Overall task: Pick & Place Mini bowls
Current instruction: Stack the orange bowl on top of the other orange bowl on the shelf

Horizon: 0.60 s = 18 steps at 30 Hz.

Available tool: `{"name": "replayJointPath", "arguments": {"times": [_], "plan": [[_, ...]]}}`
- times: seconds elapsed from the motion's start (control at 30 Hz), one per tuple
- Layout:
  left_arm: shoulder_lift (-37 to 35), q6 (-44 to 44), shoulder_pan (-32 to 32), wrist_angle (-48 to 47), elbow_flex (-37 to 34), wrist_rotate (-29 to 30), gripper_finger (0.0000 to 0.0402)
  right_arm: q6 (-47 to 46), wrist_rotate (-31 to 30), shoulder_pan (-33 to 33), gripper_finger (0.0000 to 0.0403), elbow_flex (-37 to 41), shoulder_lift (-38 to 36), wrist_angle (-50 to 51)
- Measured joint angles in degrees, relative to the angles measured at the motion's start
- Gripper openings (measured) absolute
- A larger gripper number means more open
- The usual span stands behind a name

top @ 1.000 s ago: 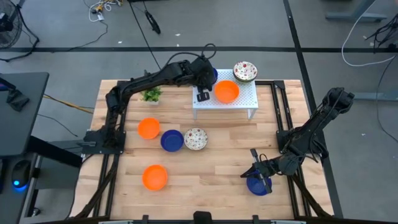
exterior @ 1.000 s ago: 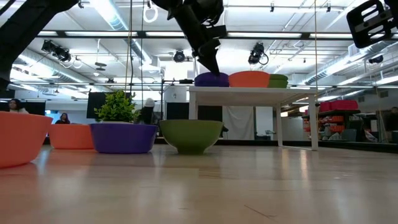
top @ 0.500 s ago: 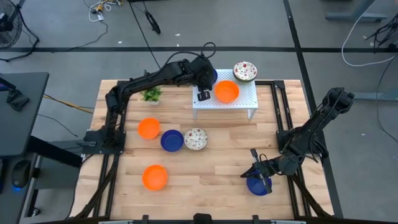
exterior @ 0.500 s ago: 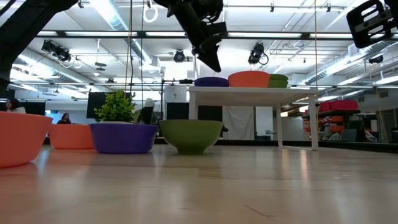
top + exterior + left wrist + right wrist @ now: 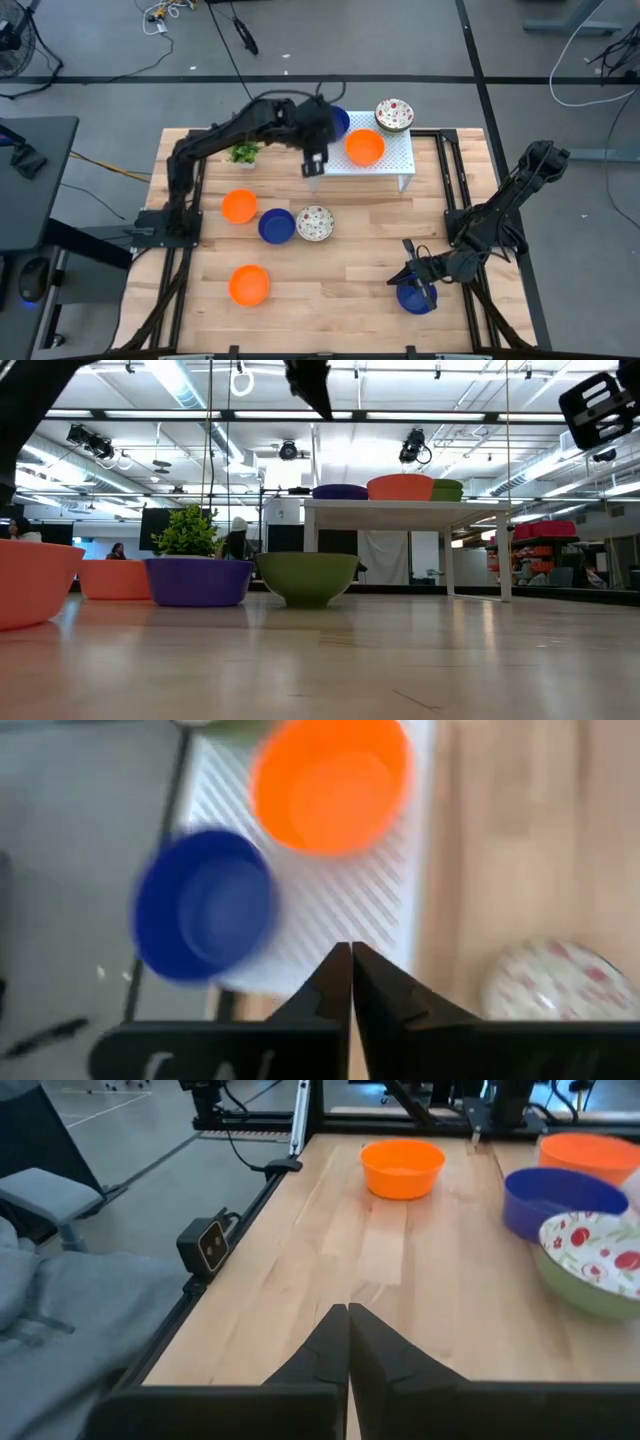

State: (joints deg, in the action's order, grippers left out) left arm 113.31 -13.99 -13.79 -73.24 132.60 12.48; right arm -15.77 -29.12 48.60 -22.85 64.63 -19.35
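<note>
My right gripper is far across from the orange bowl nearer the plant (image 5: 239, 206), so next my left gripper picks up that bowl and passes it to my right gripper.
On the white perforated stand (image 5: 385, 163) sit a blue bowl (image 5: 338, 121), an orange bowl (image 5: 364, 147) and stacked speckled bowls (image 5: 394, 115). On the table rest two orange bowls (image 5: 238, 206) (image 5: 249, 284), a blue bowl (image 5: 276, 226) and a speckled bowl (image 5: 315, 223). My left gripper (image 5: 313, 165) is shut and empty in the air beside the stand's left end; its wrist view shows its shut fingers (image 5: 350, 955) with the stand's blue bowl (image 5: 205, 905) and orange bowl (image 5: 330, 782) beyond them. My right gripper (image 5: 420, 283) is shut, over another blue bowl (image 5: 410, 298) at the near right. My right gripper stands well above the near-right blue bowl's rim (image 5: 402, 291), fingers shut. The gripper is well above the bowl and does not touch it. My left gripper touches nothing.
A small green potted plant (image 5: 243, 152) stands left of the stand, close to my left arm. Bare wood lies between the middle bowls and my right gripper (image 5: 360, 260). In the low view the stand (image 5: 405, 510) rises above the row of bowls.
My left gripper has gone up from the blue bowl on the stand and toward the table's left and near edges. It now stands off the stand's left end. The blue bowl has stayed on the stand.
</note>
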Motion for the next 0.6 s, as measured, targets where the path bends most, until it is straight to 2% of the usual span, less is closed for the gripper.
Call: {"name": "replayJointPath", "arguments": {"times": [0.1, 0.2, 0.37, 0.5, 0.6], "plan": [[-3.3, 2.5, 2.6, -0.9, -5.2, 0.3, 0.0007, -1.6, 0.0, 0.0, 0.0007, 0.0, 1.1, 0.0], [-8.6, 3.9, 5.1, 2.8, -15.0, 0.4, 0.0007, -2.7, 0.0, 0.0, 0.0007, 0.0, 3.2, -1.0], [-21.7, 9.5, 9.8, 15.9, -39.2, 1.2, 0.0005, -5.0, 0.0, 0.0, 0.0007, 0.0, 6.8, -1.8], [-34.0, 19.0, 15.4, 23.5, -59.8, 7.3, 0.0007, -4.5, 0.0, 0.0, 0.0006, 0.0, 8.4, -4.3], [-42.3, 30.6, 19.9, 23.7, -72.2, 11.9, 0.0008, -2.8, 0.0, 0.0, 0.0007, 0.0, 8.4, -6.0]]}}
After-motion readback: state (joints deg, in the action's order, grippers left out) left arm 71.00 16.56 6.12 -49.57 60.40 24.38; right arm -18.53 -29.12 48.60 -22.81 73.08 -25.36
